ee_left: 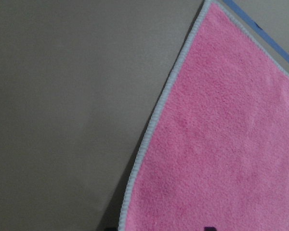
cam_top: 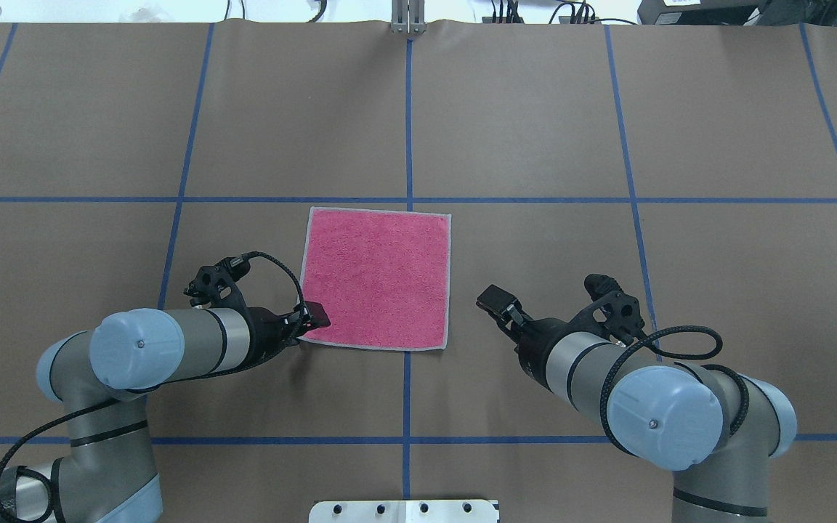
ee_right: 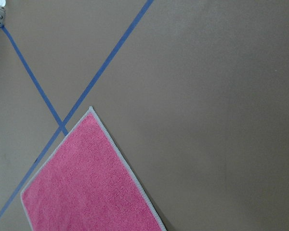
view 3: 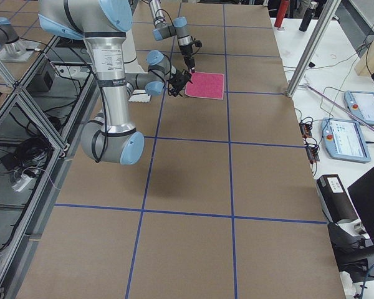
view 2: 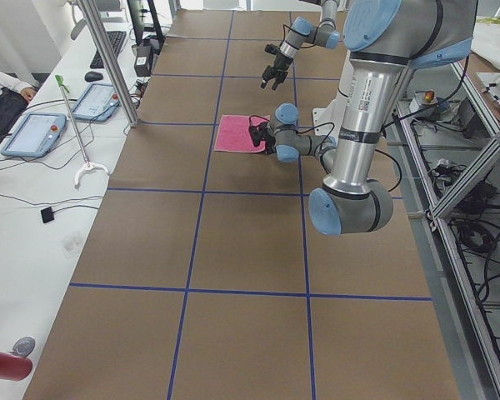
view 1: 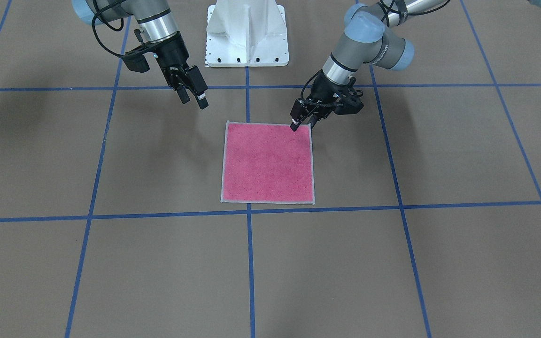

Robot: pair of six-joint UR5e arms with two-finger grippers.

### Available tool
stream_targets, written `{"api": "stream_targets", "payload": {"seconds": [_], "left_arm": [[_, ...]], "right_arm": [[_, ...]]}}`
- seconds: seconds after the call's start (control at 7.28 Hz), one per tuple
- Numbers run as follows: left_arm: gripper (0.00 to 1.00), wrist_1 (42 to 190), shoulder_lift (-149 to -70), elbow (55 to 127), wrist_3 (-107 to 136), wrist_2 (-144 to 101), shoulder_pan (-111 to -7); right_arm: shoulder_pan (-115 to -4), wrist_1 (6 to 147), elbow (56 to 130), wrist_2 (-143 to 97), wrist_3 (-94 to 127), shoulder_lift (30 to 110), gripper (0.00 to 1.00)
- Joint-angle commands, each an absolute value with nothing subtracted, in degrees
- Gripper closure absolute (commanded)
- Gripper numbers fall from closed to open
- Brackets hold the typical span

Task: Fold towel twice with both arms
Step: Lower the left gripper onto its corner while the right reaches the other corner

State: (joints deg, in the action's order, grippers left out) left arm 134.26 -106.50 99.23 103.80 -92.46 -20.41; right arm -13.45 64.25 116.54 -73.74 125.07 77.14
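Observation:
The towel lies loose (view 1: 268, 163) with all its edges free. I expect the towel's far edge (view 1: 268, 203) to slide along a little when I lift the near corners of the towel over.
The towel (view 1: 268, 163) lies flat and unfolded on the table, pink face up, with pale grey edging; it also shows in the overhead view (cam_top: 377, 278) and both wrist views (ee_left: 221, 144) (ee_right: 86, 183). My left gripper (view 1: 302, 124) (cam_top: 313, 319) is low at the towel's corner nearest the robot on its left side. It is open, with its fingertips straddling the edge and nothing gripped. My right gripper (view 1: 193, 98) (cam_top: 492, 299) is open and empty, raised above the bare table beside the towel's other near corner, a little apart from it.
The white pedestal base (view 1: 247, 33) stands at the robot side, behind the towel. Blue tape lines (cam_top: 407, 109) cross the brown table cover. A side bench with tablets (view 2: 33, 133) and a post (view 2: 108, 58) runs along the far edge.

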Motion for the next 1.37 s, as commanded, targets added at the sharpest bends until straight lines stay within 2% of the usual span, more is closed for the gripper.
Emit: {"api": "stream_targets", "payload": {"seconds": [0.0, 0.27, 0.96, 1.1, 1.24], "left_arm": [[0.48, 134.3, -105.9, 99.4, 103.5, -92.5, -20.2], [0.66, 134.3, -105.7, 99.5, 103.4, -92.5, -20.2], [0.69, 134.3, -103.9, 100.7, 103.4, -92.5, -20.2], [0.75, 134.3, -103.9, 100.8, 103.4, -92.5, -20.2], [0.76, 134.2, -103.9, 100.8, 103.4, -92.5, -20.2]], "right_arm": [[-13.4, 64.2, 116.5, -73.7, 125.1, 77.2, 0.02], [-13.5, 64.2, 116.5, -73.7, 125.1, 77.3, 0.02], [-13.5, 64.2, 116.5, -73.7, 125.0, 77.3, 0.02], [-13.5, 64.2, 116.5, -73.7, 125.0, 77.3, 0.02], [-13.5, 64.2, 116.5, -73.7, 125.0, 77.2, 0.02]]}}
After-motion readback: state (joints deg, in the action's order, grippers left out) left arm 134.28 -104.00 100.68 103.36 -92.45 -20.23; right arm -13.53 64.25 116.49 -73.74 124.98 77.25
